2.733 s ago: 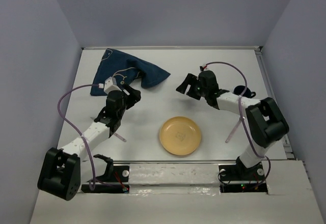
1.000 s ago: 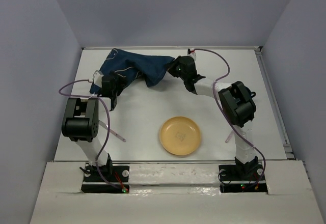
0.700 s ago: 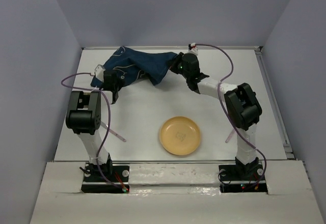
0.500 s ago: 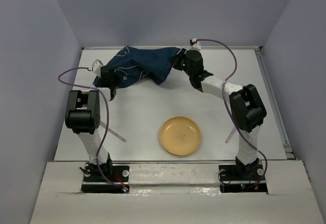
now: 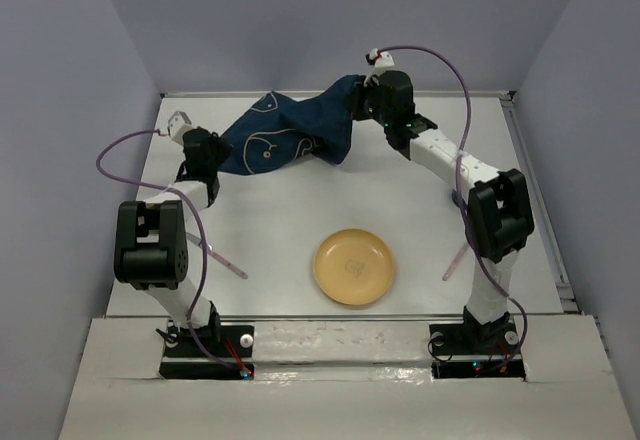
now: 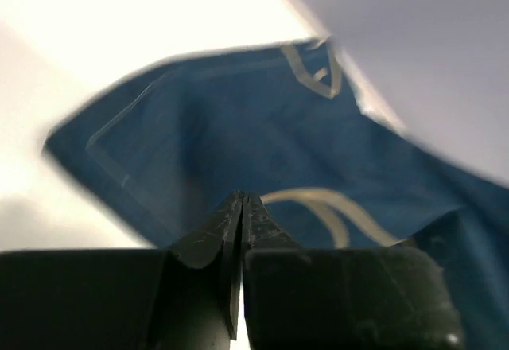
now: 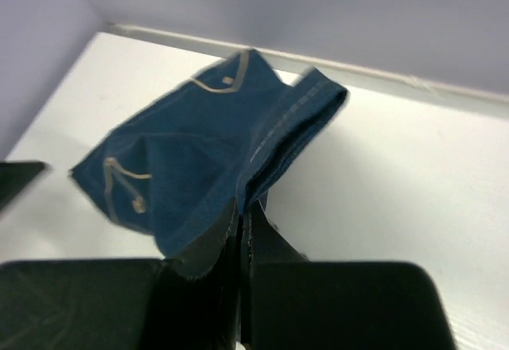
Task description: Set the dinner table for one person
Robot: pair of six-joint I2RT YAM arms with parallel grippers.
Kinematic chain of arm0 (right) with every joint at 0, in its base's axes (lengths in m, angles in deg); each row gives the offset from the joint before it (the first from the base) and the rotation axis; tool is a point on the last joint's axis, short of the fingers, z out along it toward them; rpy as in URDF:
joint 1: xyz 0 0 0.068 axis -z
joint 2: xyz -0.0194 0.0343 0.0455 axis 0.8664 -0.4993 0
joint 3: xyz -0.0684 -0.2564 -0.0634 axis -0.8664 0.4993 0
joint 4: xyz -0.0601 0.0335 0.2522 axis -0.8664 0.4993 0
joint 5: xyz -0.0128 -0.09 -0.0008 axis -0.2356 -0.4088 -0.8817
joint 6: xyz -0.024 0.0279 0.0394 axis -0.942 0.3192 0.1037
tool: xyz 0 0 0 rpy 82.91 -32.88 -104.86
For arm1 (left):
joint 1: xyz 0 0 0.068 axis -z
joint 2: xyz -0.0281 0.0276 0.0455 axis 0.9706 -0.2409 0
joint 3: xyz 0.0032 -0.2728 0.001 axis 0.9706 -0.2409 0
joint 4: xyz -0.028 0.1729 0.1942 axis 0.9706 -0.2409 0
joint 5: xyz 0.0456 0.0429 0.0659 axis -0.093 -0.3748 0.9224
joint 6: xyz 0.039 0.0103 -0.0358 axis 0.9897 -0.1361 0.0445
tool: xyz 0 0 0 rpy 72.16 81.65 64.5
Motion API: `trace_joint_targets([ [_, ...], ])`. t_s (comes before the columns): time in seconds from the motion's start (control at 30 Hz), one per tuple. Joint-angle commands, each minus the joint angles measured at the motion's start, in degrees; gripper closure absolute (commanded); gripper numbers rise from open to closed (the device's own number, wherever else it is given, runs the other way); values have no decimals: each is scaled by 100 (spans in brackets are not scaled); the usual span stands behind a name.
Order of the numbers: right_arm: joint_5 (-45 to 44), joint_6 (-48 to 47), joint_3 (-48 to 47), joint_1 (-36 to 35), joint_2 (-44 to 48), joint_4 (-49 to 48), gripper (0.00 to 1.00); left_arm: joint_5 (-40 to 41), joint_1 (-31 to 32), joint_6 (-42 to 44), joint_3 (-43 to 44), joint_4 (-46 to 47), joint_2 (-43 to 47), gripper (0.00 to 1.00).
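Observation:
The mat's end (image 5: pixel 337 117) is hanging folded by the rear rail. Next, my right gripper pulls it forward and spreads it flat over the clear space (image 5: pixel 366 187) behind the plate.
A dark blue cloth mat (image 5: pixel 285 135) with pale whale outlines lies rumpled on the far part of the white dinner table (image 5: pixel 290 210), its right end lifted. My left gripper (image 5: pixel 208 152) is shut empty at the mat's left end; in the left wrist view its tips (image 6: pixel 241 197) press together above the blue mat (image 6: pixel 238 127). My right gripper (image 5: pixel 362 100) is raised at the back and holds the mat's right end. The right wrist view shows that gripper (image 7: pixel 243 205) shut on a folded edge of the mat (image 7: pixel 199 151). A yellow plate (image 5: pixel 354 267) lies on the table near the front.
A thin pale stick (image 5: pixel 225 262) lies left of the plate and another (image 5: pixel 455 260) lies to its right. The back wall and the table's rear rail (image 5: pixel 450 93) run close behind the right gripper. Grey side walls close in the table.
The left gripper has shut at the mat's left end but does not hold it. The right gripper has risen and moved back with its end, so the mat now hangs from that gripper only, its left end loose on the table.

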Motion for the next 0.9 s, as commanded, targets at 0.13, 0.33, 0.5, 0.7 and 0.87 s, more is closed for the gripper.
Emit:
trace_joint_targets([
  [0.13, 1900, -571, -1471, -160, 836, 1363, 100, 19, 8, -295, -888, 107, 192, 35],
  [0.33, 1477, -782, -1217, -28, 846, 1451, 100, 291, 8, 56, -501, -543, -158, 18],
  [0.5, 1135, -782, -1233, 244, 583, 1486, 100, 257, 8, 276, 182, -956, -677, 14],
  [0.7, 1398, -694, -1111, 788, 74, 1495, 100, 301, 60, 513, 615, -1351, -1091, 19],
  [0.87, 1373, -502, -1382, 1105, -490, 1512, 97, 625, 105, 575, 676, -1588, -1126, 36],
])
